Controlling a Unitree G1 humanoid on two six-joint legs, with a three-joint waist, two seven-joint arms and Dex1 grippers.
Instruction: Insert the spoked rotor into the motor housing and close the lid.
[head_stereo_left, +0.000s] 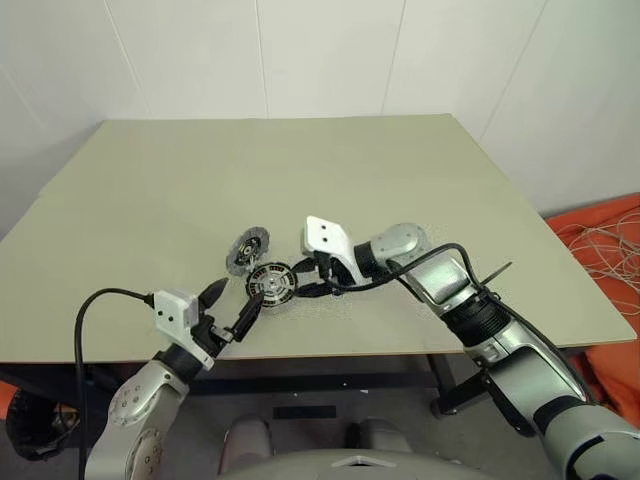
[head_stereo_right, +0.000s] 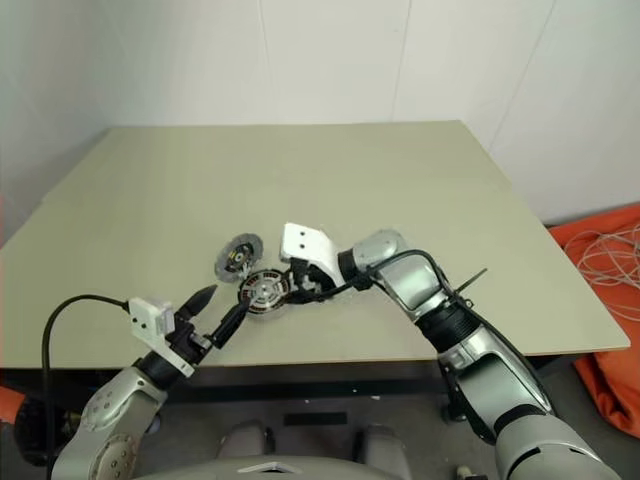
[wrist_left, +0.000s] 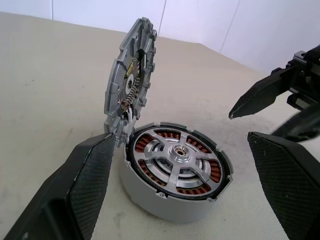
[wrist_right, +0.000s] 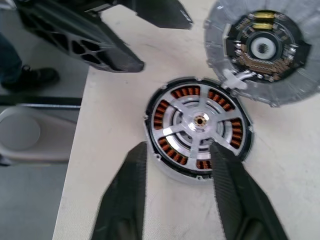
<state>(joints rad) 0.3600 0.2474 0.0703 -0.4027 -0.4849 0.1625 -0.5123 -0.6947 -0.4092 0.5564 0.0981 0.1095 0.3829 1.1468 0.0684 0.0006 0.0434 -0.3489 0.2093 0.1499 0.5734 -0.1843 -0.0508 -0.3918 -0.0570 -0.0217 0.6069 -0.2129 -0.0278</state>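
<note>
The lid (head_stereo_left: 248, 249) stands across the motor housing from my right gripper, so next I take the motor housing's rim (wrist_right: 192, 176) and turn it to bring the lid nearer.
The motor housing (head_stereo_left: 272, 287) stands near the table's front edge, with the spoked rotor (wrist_left: 178, 155) seated inside its ring of copper windings. The lid (head_stereo_left: 247, 250) is tipped up on edge at the housing's far-left rim, its dark gold-flecked hub (wrist_right: 261, 47) facing the housing. My left gripper (head_stereo_left: 236, 302) is open just left of the housing, with both fingertips short of the shell and not touching it. My right gripper (wrist_right: 177, 146) hovers over the housing's right side, its jaws apart and nothing between them.
The beige table (head_stereo_left: 400, 190) stretches back to a white wall. An orange cloth with pale cables (head_stereo_left: 605, 250) lies on the floor to the right. A dark shoe (wrist_right: 30, 77) stands on the floor below the table's front edge.
</note>
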